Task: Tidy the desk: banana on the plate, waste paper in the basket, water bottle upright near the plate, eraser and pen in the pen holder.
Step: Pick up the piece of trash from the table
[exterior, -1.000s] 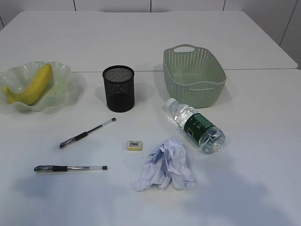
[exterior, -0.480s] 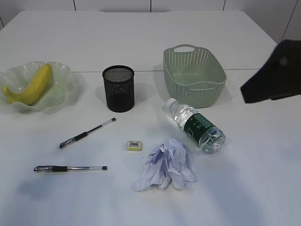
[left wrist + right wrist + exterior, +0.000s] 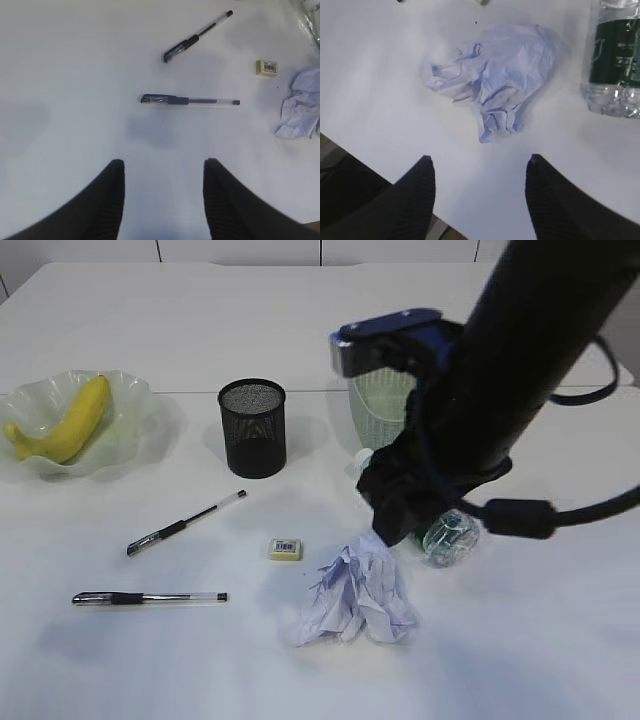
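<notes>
My right gripper's open fingers are in line with the waste paper's narrow near end [image 3: 496, 129]. I should keep going down toward the crumpled folds [image 3: 362, 595] until the fingers are on both sides of them.
The waste paper [image 3: 355, 592] lies crumpled at the front middle of the table. My right gripper [image 3: 479, 160] is open and empty, hovering just in front of the paper [image 3: 495, 75]. The water bottle [image 3: 615, 60] lies on its side to the paper's right, and the right arm [image 3: 500, 390] hides most of it in the exterior view. The banana [image 3: 65, 420] lies in the green plate [image 3: 130, 390]. Two pens [image 3: 185, 523] [image 3: 150, 597] and the eraser [image 3: 285, 549] lie in front of the black mesh pen holder [image 3: 252, 427]. My left gripper [image 3: 162, 162] is open and empty above bare table, short of the nearer pen [image 3: 190, 100].
The green basket [image 3: 385, 400] stands behind the bottle, mostly hidden by the right arm. The table's front edge [image 3: 370, 155] shows just below the right gripper. The left wrist view also shows the far pen [image 3: 197, 36], the eraser [image 3: 267, 67] and the paper [image 3: 302, 105].
The right arm has swung in from the right edge to above the bottle and the paper, and now hides the basket and most of the bottle. The objects on the table have not moved.
</notes>
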`<move>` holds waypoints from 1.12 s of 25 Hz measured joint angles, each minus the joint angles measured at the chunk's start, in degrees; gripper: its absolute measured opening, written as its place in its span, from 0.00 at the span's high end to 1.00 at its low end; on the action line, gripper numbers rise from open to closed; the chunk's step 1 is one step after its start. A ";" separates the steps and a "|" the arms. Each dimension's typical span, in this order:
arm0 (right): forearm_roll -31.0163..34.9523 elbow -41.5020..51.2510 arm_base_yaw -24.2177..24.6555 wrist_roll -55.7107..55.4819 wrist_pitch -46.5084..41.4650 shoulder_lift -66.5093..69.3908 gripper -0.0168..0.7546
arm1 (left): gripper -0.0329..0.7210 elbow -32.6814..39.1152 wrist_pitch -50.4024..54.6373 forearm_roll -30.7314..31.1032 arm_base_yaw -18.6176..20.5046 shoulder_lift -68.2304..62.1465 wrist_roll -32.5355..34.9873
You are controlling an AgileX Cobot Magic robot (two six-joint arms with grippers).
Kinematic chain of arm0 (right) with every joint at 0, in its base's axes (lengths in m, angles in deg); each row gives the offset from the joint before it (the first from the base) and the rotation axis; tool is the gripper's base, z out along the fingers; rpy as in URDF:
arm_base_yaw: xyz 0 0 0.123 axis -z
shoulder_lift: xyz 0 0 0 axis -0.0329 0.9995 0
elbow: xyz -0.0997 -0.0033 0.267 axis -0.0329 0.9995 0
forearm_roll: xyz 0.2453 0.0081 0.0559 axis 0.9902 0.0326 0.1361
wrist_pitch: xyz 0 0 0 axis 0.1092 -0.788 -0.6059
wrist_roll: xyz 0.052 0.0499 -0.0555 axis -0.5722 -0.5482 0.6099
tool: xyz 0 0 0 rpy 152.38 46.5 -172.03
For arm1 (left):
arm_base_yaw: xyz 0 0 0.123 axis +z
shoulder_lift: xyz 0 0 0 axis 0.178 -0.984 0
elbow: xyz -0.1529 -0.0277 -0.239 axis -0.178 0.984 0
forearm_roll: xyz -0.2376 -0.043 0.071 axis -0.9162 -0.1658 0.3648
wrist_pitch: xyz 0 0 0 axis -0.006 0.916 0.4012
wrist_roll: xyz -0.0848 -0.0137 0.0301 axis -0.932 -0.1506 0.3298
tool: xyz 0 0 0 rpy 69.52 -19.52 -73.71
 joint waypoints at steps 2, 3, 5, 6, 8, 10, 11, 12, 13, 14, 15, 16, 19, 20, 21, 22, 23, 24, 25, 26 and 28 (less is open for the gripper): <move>-0.66 -1.64 -0.56 -0.14 0.00 3.96 0.42 | 0.47 0.00 -0.10 0.00 0.00 0.00 0.00; -0.88 -2.53 -0.75 -0.14 0.00 5.89 0.42 | 0.47 0.00 -0.10 0.00 0.00 0.00 0.00; -1.32 -4.15 -0.69 -0.17 0.00 8.93 0.42 | 0.47 0.00 -0.18 0.00 0.00 0.00 0.00; -1.41 -5.00 -0.69 -0.17 0.00 10.30 0.42 | 0.47 0.00 -0.18 0.00 0.00 0.00 0.00; -1.41 -6.57 -0.69 -0.17 0.00 12.39 0.42 | 0.47 0.00 -0.18 0.00 0.00 0.00 0.00; -1.44 -7.83 -0.69 -0.17 0.11 13.69 0.42 | 0.47 0.00 -0.18 0.00 0.00 0.00 0.00; -1.44 -8.23 -0.69 -0.17 0.11 14.11 0.42 | 0.47 0.00 -0.22 0.00 0.00 0.00 0.00; -1.54 -8.47 -0.69 -0.17 0.11 14.51 0.42 | 0.47 0.00 -0.32 0.00 0.00 0.00 0.00; -1.54 -8.58 -0.69 -0.02 0.21 14.83 0.41 | 0.47 0.00 -0.45 0.00 0.00 0.00 0.00; -1.54 -8.66 -0.69 0.63 0.21 15.04 0.39 | 0.47 0.00 -0.58 0.00 0.00 0.00 0.00; -1.43 -8.66 -0.69 1.20 0.21 15.33 0.37 | 0.47 0.00 -0.71 0.00 0.00 0.00 0.00; -1.43 -8.66 -0.69 1.43 0.21 15.64 0.34 | 0.47 0.00 -0.94 0.00 0.00 0.00 0.00; -1.22 -8.71 -0.69 1.80 0.30 16.29 0.27 | 0.47 0.00 -1.77 0.00 0.00 0.00 0.00; -1.08 -8.71 -0.69 1.93 0.44 16.68 0.25 | 0.47 0.00 -1.90 0.00 0.00 0.00 0.00; -1.05 -8.71 -0.69 1.95 0.84 17.50 0.22 | 0.47 0.00 -1.90 0.00 0.00 0.00 0.00; -0.95 -8.71 -0.69 2.05 0.92 17.93 0.21 | 0.47 0.00 -1.90 0.00 0.00 0.00 0.00; -0.95 -8.71 -0.69 2.05 1.06 18.21 0.21 | 0.47 0.00 -1.90 0.00 0.00 0.00 0.00; -0.83 -8.71 -0.69 2.05 1.53 18.60 0.21 | 0.47 0.00 -2.01 0.00 0.00 0.00 0.00; -0.83 -8.71 -0.69 2.05 1.97 18.87 0.20 | 0.47 0.00 -2.01 -0.09 0.00 0.00 0.00; -0.72 -8.71 -0.69 2.05 2.30 19.22 0.20 | 0.47 0.00 -2.01 -0.09 0.00 0.00 0.00; -0.72 -8.80 -0.69 2.05 2.89 20.07 0.20 | 0.47 0.00 -2.01 -0.09 0.00 0.00 0.00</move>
